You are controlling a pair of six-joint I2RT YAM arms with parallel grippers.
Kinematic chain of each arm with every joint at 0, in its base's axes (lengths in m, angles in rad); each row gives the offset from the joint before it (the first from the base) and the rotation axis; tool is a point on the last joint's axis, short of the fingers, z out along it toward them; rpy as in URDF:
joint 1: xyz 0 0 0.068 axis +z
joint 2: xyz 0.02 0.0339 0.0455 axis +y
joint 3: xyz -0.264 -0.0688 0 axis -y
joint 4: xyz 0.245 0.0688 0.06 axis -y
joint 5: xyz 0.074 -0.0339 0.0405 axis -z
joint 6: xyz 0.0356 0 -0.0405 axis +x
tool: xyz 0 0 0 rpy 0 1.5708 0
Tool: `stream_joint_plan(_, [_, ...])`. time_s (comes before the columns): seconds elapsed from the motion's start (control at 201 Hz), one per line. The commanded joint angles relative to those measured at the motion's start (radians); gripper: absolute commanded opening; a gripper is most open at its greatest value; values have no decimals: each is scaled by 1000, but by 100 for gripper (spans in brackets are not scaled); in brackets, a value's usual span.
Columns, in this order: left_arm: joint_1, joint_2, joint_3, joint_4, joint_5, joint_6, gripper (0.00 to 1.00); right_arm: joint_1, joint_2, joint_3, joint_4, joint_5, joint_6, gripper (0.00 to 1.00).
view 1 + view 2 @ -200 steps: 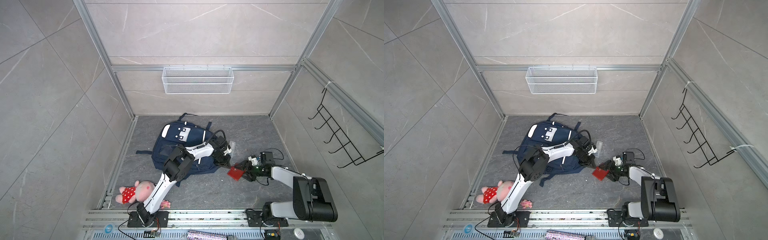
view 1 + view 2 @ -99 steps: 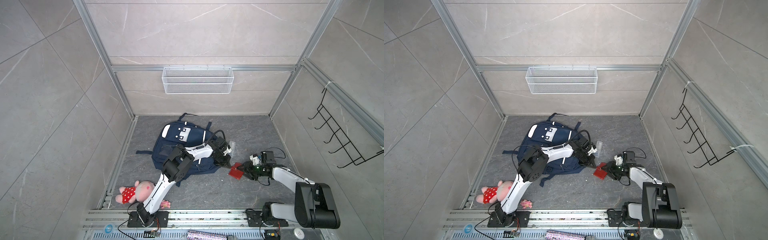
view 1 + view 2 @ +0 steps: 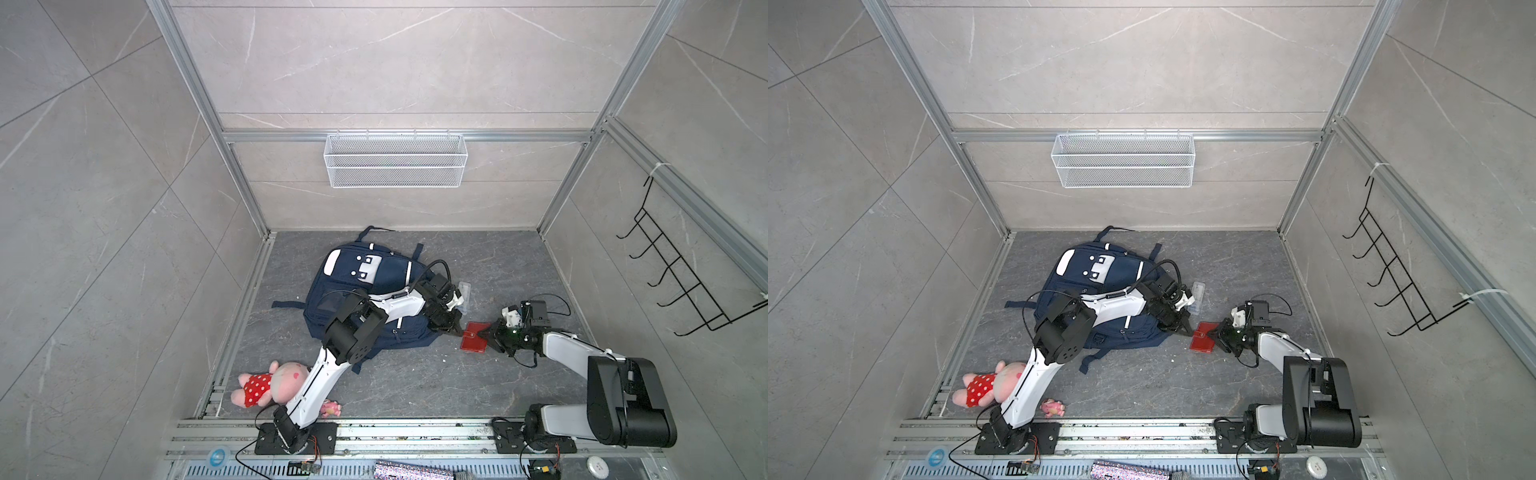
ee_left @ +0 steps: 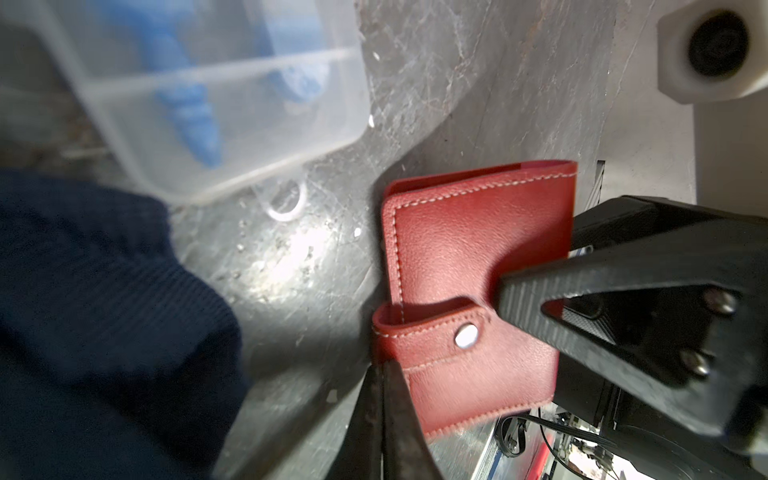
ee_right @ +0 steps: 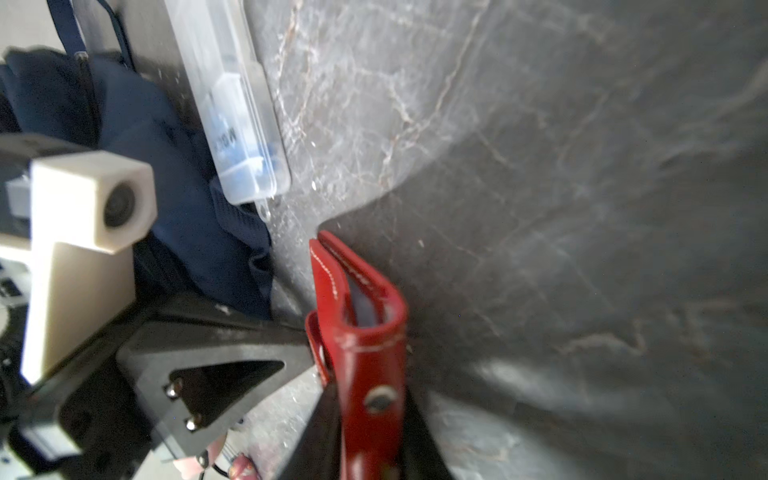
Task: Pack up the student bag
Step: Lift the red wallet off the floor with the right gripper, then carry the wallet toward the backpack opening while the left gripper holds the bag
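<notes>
I need my left gripper to leave the red wallet, because the student bag's front (image 3: 392, 274) is lying flat. That gripper should lift the front by the white stripe (image 3: 409, 273) before the wallet goes in.
The student bag (image 3: 357, 282) (image 3: 1088, 274) lies flat on the grey floor, navy with white stripes; its fabric edge shows in the wrist views (image 4: 104, 311) (image 5: 166, 187). To its right is a red wallet (image 3: 473, 343) (image 3: 1202, 344) (image 4: 465, 249) (image 5: 365, 361) with a snap strap. My right gripper (image 3: 484, 332) (image 3: 1214, 332) (image 5: 370, 399) is shut on the wallet, one finger on each face. My left gripper (image 3: 459, 332) (image 3: 1190, 332) (image 4: 383, 368) is shut with nothing between its fingers. Its tips touch the wallet's strap edge on the side facing the bag.
A clear plastic box (image 3: 464, 296) (image 3: 1198, 296) (image 4: 208, 104) (image 5: 232, 116) with blue contents lies by the bag's right edge. A pink plush toy (image 3: 270, 384) (image 3: 988, 384) lies at front left by the left arm's base. A wire basket (image 3: 395, 166) hangs on the back wall.
My right gripper was already at the red wallet and has hardly moved. The left arm and the bag have hardly moved.
</notes>
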Motion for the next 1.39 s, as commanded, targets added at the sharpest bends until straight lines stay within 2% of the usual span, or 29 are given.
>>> stream_joint_plan(0.0, [-10, -103, 20, 26, 9, 45, 7, 6, -42, 9, -1, 14, -28, 9])
stream_joint_plan(0.11, [-4, -175, 110, -64, -11, 92, 22, 6, -56, 17, -43, 21, -54, 0])
stream_joint_plan(0.214, [8, -244, 172, -155, -61, 111, 36, 6, -120, 27, -68, 17, -66, 0])
stream_joint_plan(0.403, [105, -388, 91, -207, -85, 59, 64, 6, -244, 84, -107, 5, -114, 0])
stream_joint_plan(0.617, [239, -471, 88, -408, -200, 142, 78, 34, -281, 253, -302, -1, -240, 0])
stream_joint_plan(0.752, [304, -498, 100, -492, -248, 118, 80, 40, -281, 364, -381, 11, -275, 0])
stream_joint_plan(0.837, [340, -526, 60, -471, -244, 100, 80, 45, -265, 411, -387, 20, -269, 0])
stream_joint_plan(0.996, [348, -550, -3, -441, -233, 116, 79, 61, -186, 486, -346, 29, -257, 0])
stream_joint_plan(1.155, [382, -572, -88, -390, -215, 81, 79, 114, -116, 569, -350, 65, -257, 0])
stream_joint_plan(1.285, [391, -507, -39, -483, -275, 142, 79, 150, -68, 562, -339, 102, -242, 0])
stream_joint_plan(1.389, [391, -468, -22, -483, -270, 151, 79, 204, -77, 561, -313, 134, -239, 0])
